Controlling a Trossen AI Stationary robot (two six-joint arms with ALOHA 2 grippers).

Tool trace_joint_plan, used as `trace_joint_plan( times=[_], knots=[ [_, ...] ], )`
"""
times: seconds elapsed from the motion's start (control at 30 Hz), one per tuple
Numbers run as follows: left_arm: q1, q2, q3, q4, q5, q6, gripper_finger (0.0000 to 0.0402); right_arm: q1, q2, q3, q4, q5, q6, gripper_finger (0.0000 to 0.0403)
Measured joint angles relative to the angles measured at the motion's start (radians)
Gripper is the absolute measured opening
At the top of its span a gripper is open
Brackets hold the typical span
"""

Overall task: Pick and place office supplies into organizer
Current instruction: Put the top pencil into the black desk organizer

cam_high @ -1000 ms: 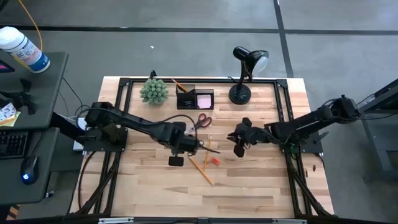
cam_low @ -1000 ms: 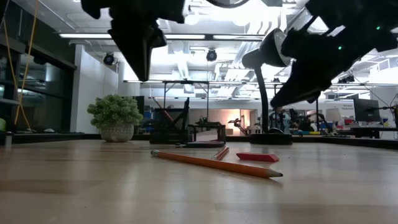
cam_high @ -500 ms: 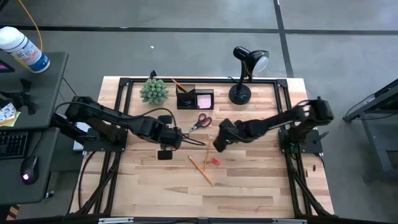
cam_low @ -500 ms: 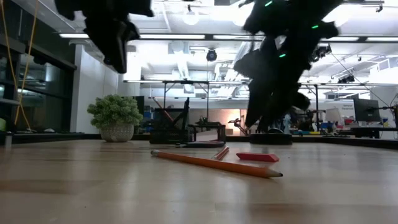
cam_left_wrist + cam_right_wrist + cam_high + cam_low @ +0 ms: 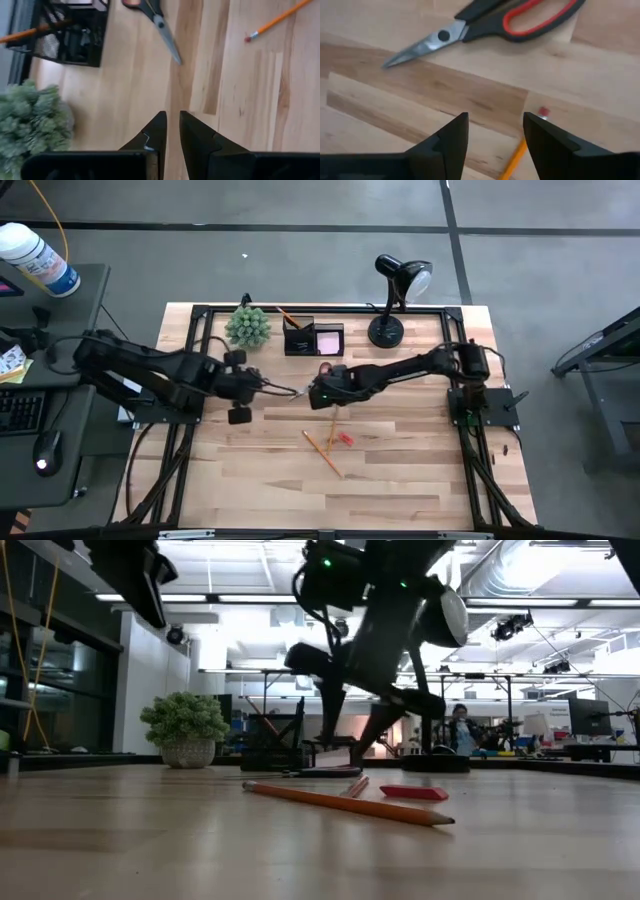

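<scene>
Next, I turn my right gripper in line and center it over the eraser end (image 5: 543,112), because the pencil (image 5: 517,156) by the scissors slants under a finger of that gripper.
The red-and-black-handled scissors (image 5: 490,22) lie flat on the table, handles (image 5: 324,367) toward the organizer. My right gripper (image 5: 496,125) (image 5: 314,393) hovers open just on the near side of them, touching nothing. My left gripper (image 5: 171,122) (image 5: 295,392) is shut to a thin slit, empty, by the blade tip (image 5: 167,37). Two pencils (image 5: 323,453) (image 5: 335,420) and a red eraser (image 5: 345,439) lie nearer the near edge. The black organizer (image 5: 300,339) holds a pink pad (image 5: 329,340) and a pencil.
A green spiky plant (image 5: 247,326) stands left of the organizer and a black desk lamp (image 5: 388,328) stands right of it, both by the far edge. In the low view, the long pencil (image 5: 340,802) and eraser (image 5: 413,792) lie in front. Bare wood spreads toward the near edge.
My right gripper has swept from the table's right side toward the left and the far edge, coming down beside the scissors. My left gripper has drawn back toward the left and slightly toward the far edge. The supplies have stayed where they were.
</scene>
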Motion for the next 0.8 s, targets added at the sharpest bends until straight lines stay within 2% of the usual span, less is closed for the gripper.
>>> trace_joint_plan(
  times=[0.13, 0.3, 0.43, 0.8],
  knots=[
    [0.0, -0.072, -0.011, -0.006, -0.023, 0.033, 0.0042, 0.0, 0.021, 0.063, -0.081, 0.019, -0.049, 0.0167],
    [0.0, -0.116, -0.011, 0.007, -0.05, 0.082, 0.0042, 0.0, 0.022, 0.083, -0.069, 0.014, -0.112, 0.0146],
    [0.0, -0.12, -0.011, 0.01, -0.05, 0.089, 0.0042, -0.001, 0.022, 0.082, -0.059, -0.048, -0.175, 0.0137],
    [0.0, -0.117, -0.011, 0.055, -0.043, 0.105, 0.0042, -0.002, 0.022, 0.082, 0.034, -0.171, -0.147, 0.0135]
  ],
)
